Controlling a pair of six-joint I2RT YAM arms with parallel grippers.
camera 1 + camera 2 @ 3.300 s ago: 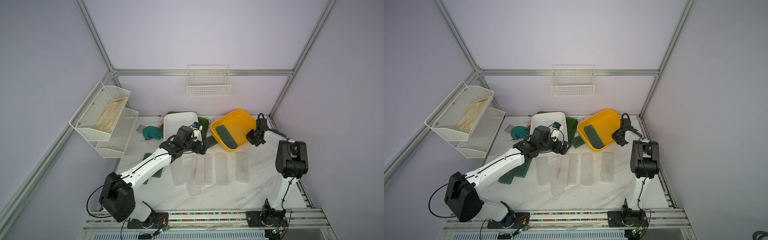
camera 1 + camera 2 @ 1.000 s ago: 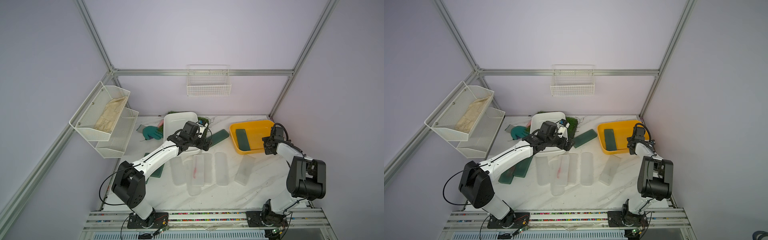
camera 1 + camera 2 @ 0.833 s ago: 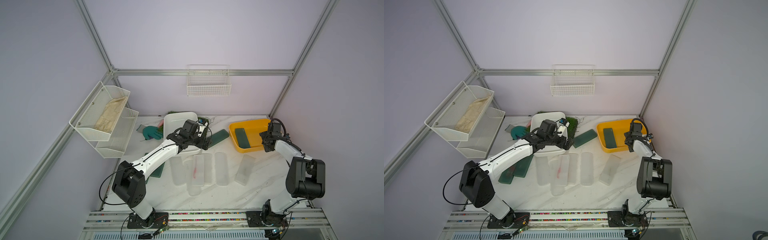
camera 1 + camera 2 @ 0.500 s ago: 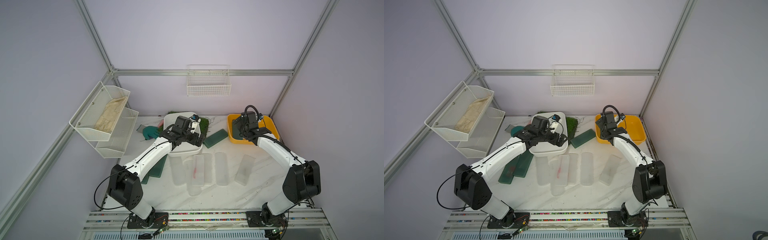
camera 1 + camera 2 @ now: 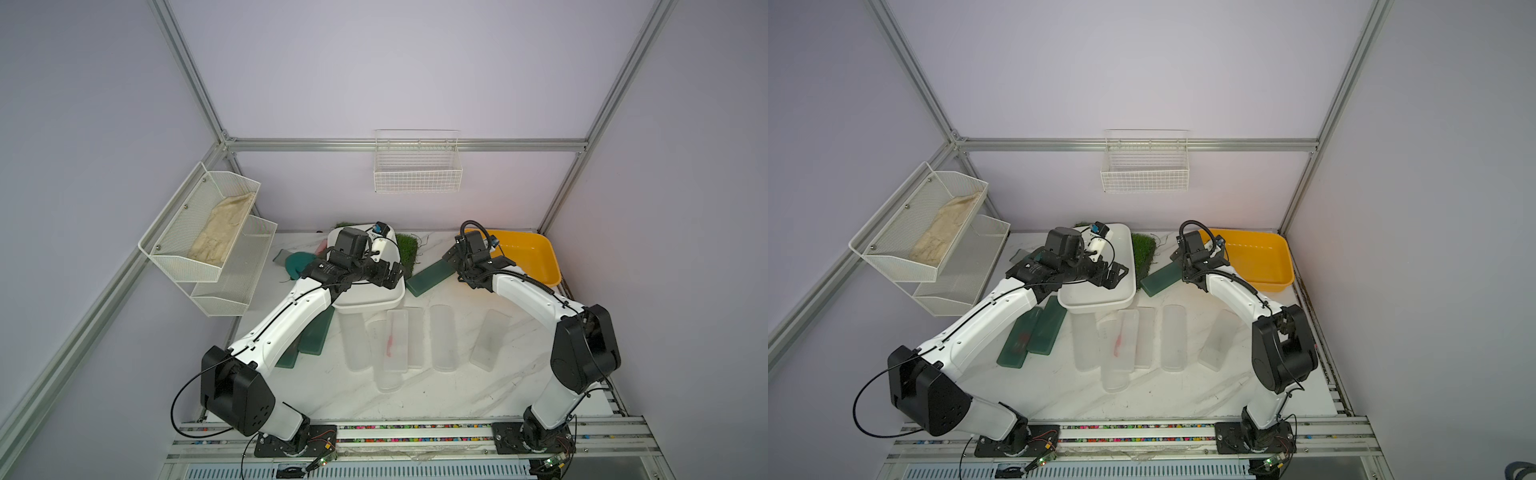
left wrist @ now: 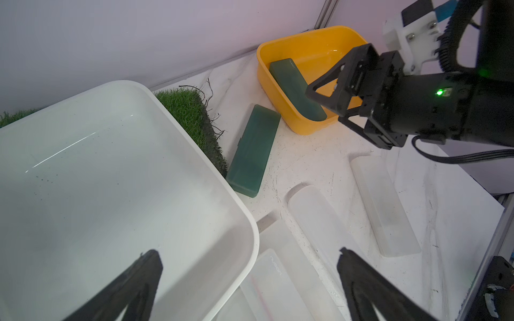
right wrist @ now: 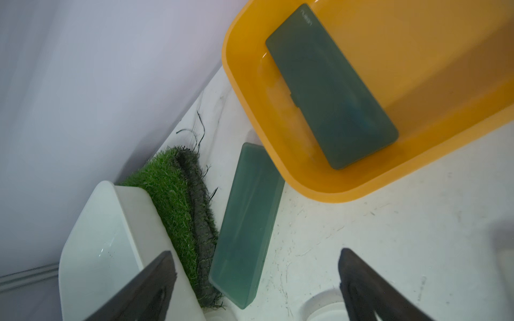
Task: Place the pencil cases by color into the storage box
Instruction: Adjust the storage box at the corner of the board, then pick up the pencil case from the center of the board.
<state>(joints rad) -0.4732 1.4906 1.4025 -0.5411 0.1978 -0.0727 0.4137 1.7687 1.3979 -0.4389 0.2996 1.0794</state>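
Note:
I should keep lowering my right gripper, as its open fingers line up across the green pencil case [image 5: 430, 277] beside the grass mat, until they straddle its long sides [image 7: 271, 230].
One dark green pencil case [image 7: 247, 222] lies on the table between the white storage box [image 5: 365, 297] and the yellow storage box [image 5: 532, 253]. My right gripper [image 7: 256, 258] hovers open just above this case [image 5: 428, 276], empty. Another green case [image 7: 331, 89] rests inside the yellow box. Two more green cases [image 5: 1034, 332] lie partly under my left arm. Several frosted translucent cases [image 5: 442, 340] lie in a row at the table's front. My left gripper [image 6: 247, 258] is open and empty over the near rim of the white box, which holds nothing.
A green fake-grass mat [image 5: 405, 253] lies beside the white box, and a teal glove [image 5: 297, 264] lies behind my left arm. A two-tier wire shelf [image 5: 208, 241] hangs on the left wall, a wire basket [image 5: 417, 166] on the back wall.
My right gripper opened wider and swung left, from the yellow box's right edge to above the green case on the table. The left gripper drew back over the white box.

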